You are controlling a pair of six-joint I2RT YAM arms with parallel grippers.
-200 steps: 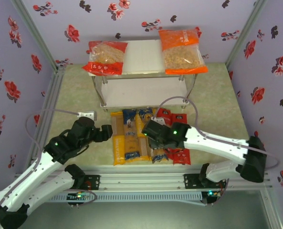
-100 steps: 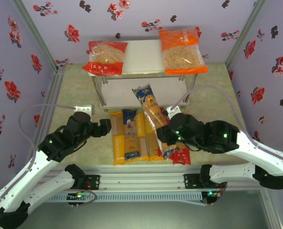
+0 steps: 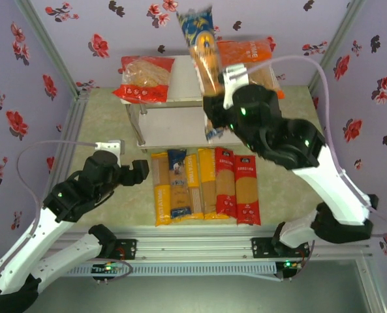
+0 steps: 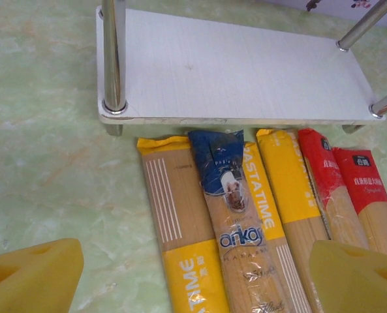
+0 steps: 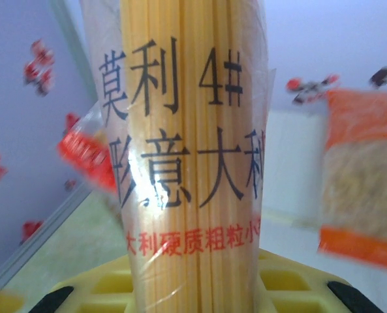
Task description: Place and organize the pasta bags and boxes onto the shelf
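The robot's right gripper should keep lowering the blue-topped spaghetti pack [image 3: 204, 51] until it lies flat, as the pack lines up with the open gap [image 3: 185, 73] between the red-ended and orange bags.
My right gripper [image 3: 214, 104] is shut on a long blue-topped spaghetti pack [image 3: 203, 52], held high and nearly upright over the white shelf [image 3: 193, 75]. In the right wrist view the pack [image 5: 186, 163] stands clamped between the yellow pads of that gripper [image 5: 193, 287]. A red-ended bag [image 3: 144, 78] lies on the top board's left end and an orange bag [image 3: 248, 68] on its right. Several spaghetti packs lie side by side on the table before the shelf, among them a blue one [image 4: 235, 215]. My left gripper [image 3: 141, 171] hangs open to the left of the row, its pads [image 4: 30, 274] wide apart.
The shelf's lower board [image 4: 232, 72] is bare between its metal legs [image 4: 113, 59]. Floral walls close in the left, back and right. A small white bracket [image 3: 108, 145] sits on my left arm's wrist. An aluminium rail [image 3: 193, 244] runs along the near edge.
My right arm has lifted the blue-topped pack out of the row on the table and raised it above the shelf. My left arm has risen slightly.
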